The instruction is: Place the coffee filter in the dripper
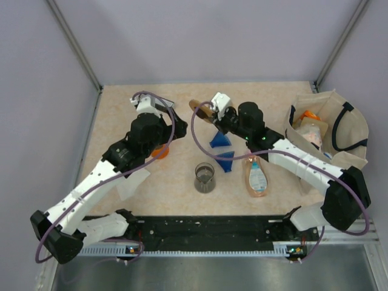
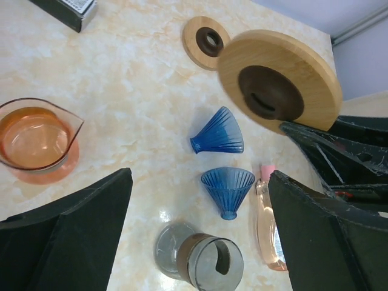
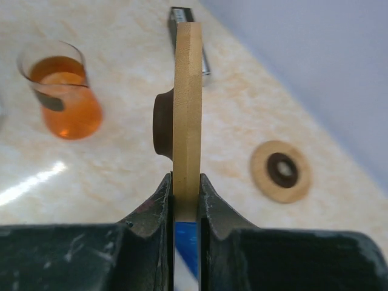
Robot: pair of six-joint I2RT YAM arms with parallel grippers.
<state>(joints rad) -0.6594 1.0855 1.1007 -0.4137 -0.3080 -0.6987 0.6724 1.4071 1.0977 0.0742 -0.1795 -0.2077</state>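
I should grab the disc's free edge (image 1: pixel 192 104) with my left gripper and put the disc at the orange glass server, because my right gripper is holding the wooden disc (image 1: pixel 200 110) away from that server.
Two blue ribbed cone drippers (image 1: pixel 219 140) (image 1: pixel 225 160) lie on their sides mid-table; the left wrist view shows them as a far dripper (image 2: pixel 219 133) and a near dripper (image 2: pixel 227 188). A pale flat sheet (image 1: pixel 130 183), which looks like the coffee filter, lies under my left arm. My right gripper (image 3: pixel 186 182) is shut on the edge of a round wooden disc (image 3: pixel 187 109) with a dark centre and holds it upright above the cones (image 2: pixel 279 79). My left gripper (image 2: pixel 201 176) is open and empty, its fingers (image 2: pixel 79 230) wide apart, beside the orange glass.
An orange glass server (image 2: pixel 36 139) stands left, a grey glass server (image 2: pixel 203 257) near the front. A second wooden disc (image 2: pixel 206 41) lies at the back. A clear bottle with a pink cap (image 1: pixel 256 176) lies on the right, beside a cloth bag (image 1: pixel 333 130). A black box (image 2: pixel 66 9) is at the back left.
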